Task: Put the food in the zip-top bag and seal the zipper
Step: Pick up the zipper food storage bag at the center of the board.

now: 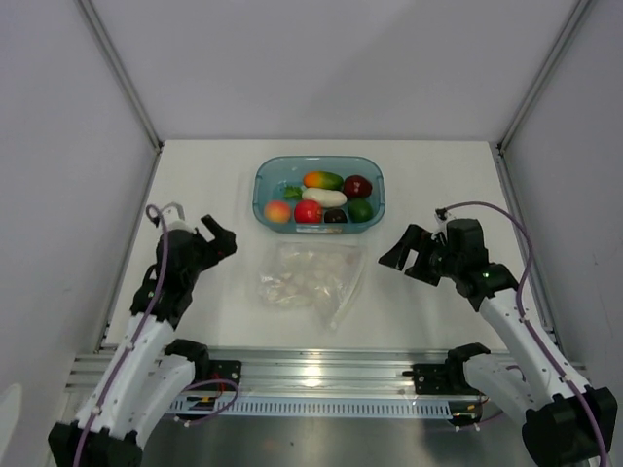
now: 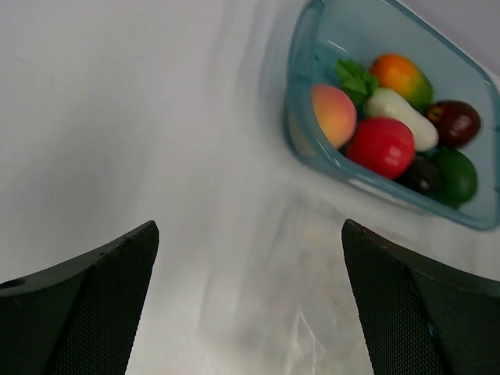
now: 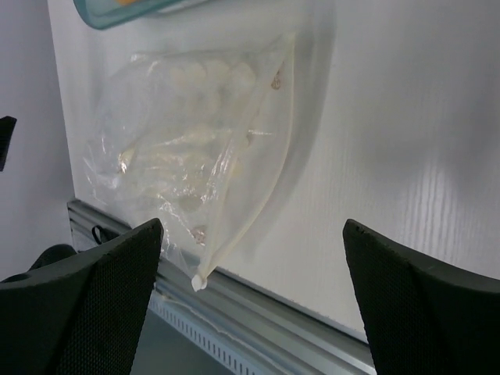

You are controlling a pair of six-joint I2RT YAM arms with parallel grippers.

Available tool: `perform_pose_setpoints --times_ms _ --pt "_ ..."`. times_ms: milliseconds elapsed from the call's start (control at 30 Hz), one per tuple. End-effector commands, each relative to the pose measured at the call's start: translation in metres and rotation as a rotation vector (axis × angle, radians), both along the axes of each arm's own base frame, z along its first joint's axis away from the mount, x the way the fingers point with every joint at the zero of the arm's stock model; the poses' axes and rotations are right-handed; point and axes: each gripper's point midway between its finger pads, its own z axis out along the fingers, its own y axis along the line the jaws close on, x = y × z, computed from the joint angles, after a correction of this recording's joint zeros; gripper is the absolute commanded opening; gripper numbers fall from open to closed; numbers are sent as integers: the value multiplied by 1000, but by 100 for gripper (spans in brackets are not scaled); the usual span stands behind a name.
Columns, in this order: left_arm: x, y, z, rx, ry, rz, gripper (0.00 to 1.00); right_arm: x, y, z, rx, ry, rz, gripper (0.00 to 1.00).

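My right gripper is on the side that the zip-top bag (image 1: 310,277) faces with its zipper edge (image 1: 360,263), and the bag lies flat. My right gripper should lift that zipper edge before my left gripper comes over to take it.
The food lies in a teal tub (image 1: 282,163): a red piece (image 1: 308,211), an orange-green one (image 1: 322,180), a dark red one (image 1: 357,186), a green one (image 1: 360,208), a peach one (image 1: 277,211), a dark purple one (image 1: 335,216) and a white oblong (image 1: 324,197). The clear zip-top bag (image 1: 310,277) lies flat and crinkled in front of the tub. Its zipper (image 3: 258,172) runs along the right edge, ending in a small white tab (image 3: 199,283). My left gripper (image 1: 219,238) is open, left of the bag. My right gripper (image 1: 399,255) is open, right of it. Both are empty.
The left wrist view shows the tub (image 2: 301,70) with the peach piece (image 2: 334,115) and red piece (image 2: 383,147) nearest, and the bag (image 2: 312,312) blurred below. A metal rail (image 1: 311,370) runs along the table's near edge. Grey walls close in both sides.
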Motion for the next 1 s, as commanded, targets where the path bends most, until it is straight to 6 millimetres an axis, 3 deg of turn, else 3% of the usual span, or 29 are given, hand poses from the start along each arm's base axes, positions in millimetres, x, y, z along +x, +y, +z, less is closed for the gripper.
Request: perform_pose_setpoints --times_ms 0,67,133,267,333,433,600,700,733,767,800,967 --pt "-63 -38 -12 -227 73 -166 100 -4 22 0 99 41 84 97" --pt "-74 -44 5 -248 -8 -224 99 -4 27 -6 119 109 94 95" --pt "-85 -42 34 -263 -109 -229 100 -2 28 -27 108 211 92 91" --pt "-93 -66 54 -276 -136 -398 99 1 27 -51 102 278 72 81" --pt "-97 -90 52 -319 -66 -536 100 4 26 -55 110 273 51 78" --pt "-99 -102 43 -347 14 -584 100 -1 25 -70 117 288 41 72" --pt "-102 -109 54 -317 -37 -586 99 -6 32 -92 135 302 89 66" --pt "-105 -110 58 -272 -10 -579 100 -1 37 -96 141 280 114 62" --pt "-108 -109 51 -247 32 -576 99 4 39 -95 148 261 125 61" --pt "-108 -109 62 -235 25 -571 99 5 41 -99 156 273 132 59" --pt "-106 -110 55 -203 61 -558 100 6 45 -99 164 268 146 59" --pt "-107 -125 61 -220 73 -614 100 19 62 -105 182 248 183 55"
